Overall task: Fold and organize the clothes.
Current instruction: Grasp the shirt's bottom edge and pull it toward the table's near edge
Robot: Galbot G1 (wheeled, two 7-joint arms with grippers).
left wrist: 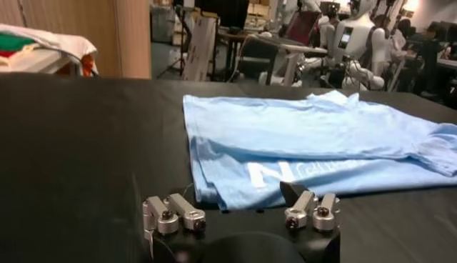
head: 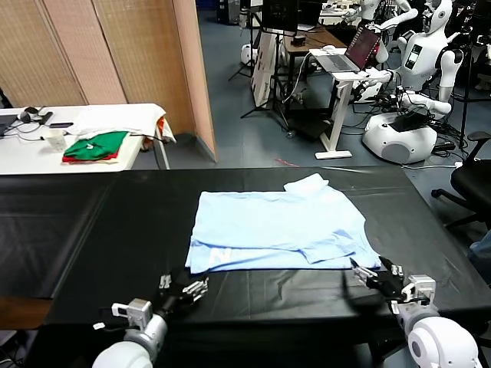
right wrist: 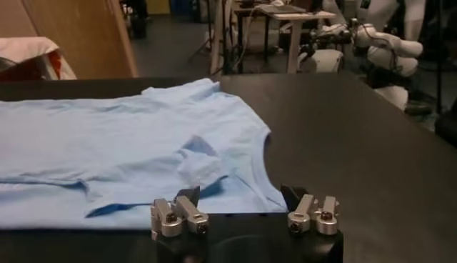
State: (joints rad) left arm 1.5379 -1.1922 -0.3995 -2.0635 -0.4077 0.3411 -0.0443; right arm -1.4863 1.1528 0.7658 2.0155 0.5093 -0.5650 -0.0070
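The shirt's far sleeve [head: 308,184] points out toward the black table's far edge, so next my left gripper grabs the hem corner [head: 193,266] and brings the shirt closer first.
The clothes, one pale light-blue T-shirt [head: 280,230], lie flat in the middle of the black table [head: 115,222], with the near sleeve folded in, the far sleeve sticking out toward the table's far edge and a white printed logo [left wrist: 285,171] near the front edge. My left gripper [head: 184,287] is open just in front of the shirt's near left corner, nothing between its fingers. In the left wrist view the left gripper [left wrist: 235,201] faces the hem of the shirt [left wrist: 314,136]. My right gripper [head: 376,272] is open at the near right corner. In the right wrist view the right gripper [right wrist: 241,199] stands over the edge of the shirt [right wrist: 128,143], holding nothing.
A white side table [head: 23,157] at the far left carries folded green-and-red garments [head: 96,146]. Behind the black table are a desk with a laptop [head: 360,46] and other white robots [head: 414,92]. An office chair [head: 472,184] stands at the right edge.
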